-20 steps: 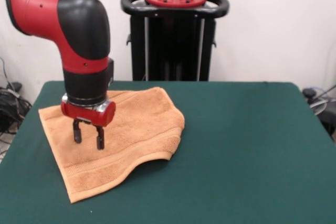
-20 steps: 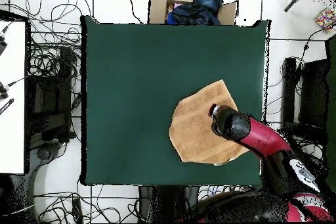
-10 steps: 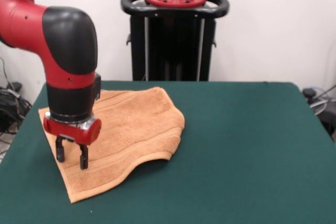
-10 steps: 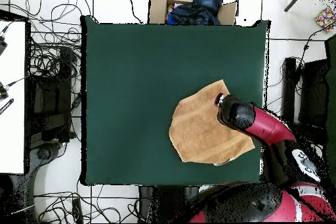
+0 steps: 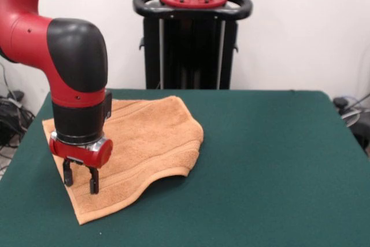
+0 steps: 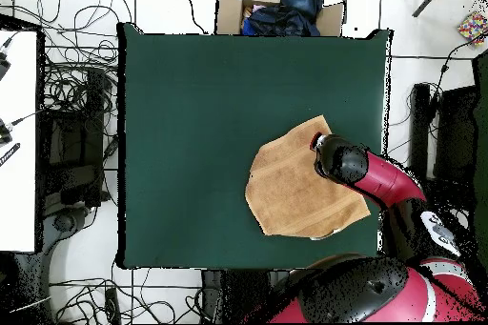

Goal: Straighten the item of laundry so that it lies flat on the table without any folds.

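Observation:
I expect the whole towel (image 5: 137, 139) to slide along still folded when I pull its edge, because it lies loose and folded double at its rounded fold (image 5: 198, 136).
The orange-tan towel (image 5: 144, 137) lies on the left part of the green table (image 5: 272, 166) in the front view, doubled over, with a rounded fold at its right side and a stripe band along its near edge. My gripper (image 5: 80, 181) hangs open over the towel's near left corner, fingertips just above or at the cloth, holding nothing. In the overhead view the towel (image 6: 291, 188) lies near the table's right edge (image 6: 191, 102), and my arm (image 6: 367, 173) covers its upper right part.
The robot's black pedestal (image 5: 192, 39) stands behind the table's far edge. A cardboard box with dark clothes (image 6: 281, 7) sits beyond the table's top edge in the overhead view. Cables lie on the floor at the left (image 6: 76, 83).
My gripper has moved from the towel's middle towards its near left corner and has come down lower. The towel has not changed shape.

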Available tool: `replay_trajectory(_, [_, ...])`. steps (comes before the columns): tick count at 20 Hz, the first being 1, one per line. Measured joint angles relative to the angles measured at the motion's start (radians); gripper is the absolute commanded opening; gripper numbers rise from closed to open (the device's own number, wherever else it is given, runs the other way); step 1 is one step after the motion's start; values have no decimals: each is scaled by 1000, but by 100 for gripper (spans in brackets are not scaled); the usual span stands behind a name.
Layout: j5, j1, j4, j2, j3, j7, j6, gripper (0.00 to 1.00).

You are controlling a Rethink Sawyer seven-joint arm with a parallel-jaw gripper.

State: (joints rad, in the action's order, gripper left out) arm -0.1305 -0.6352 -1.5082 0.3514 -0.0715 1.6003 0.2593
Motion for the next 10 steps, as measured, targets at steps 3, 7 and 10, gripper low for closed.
replay_trajectory(3, [0, 0, 0, 0, 0, 0, 0, 100])
replay_trajectory(7, [-11, -7, 0, 0, -7, 0, 0, 100])
replay_trajectory(10, [-25, -21, 0, 2, -18, 0, 0, 0])
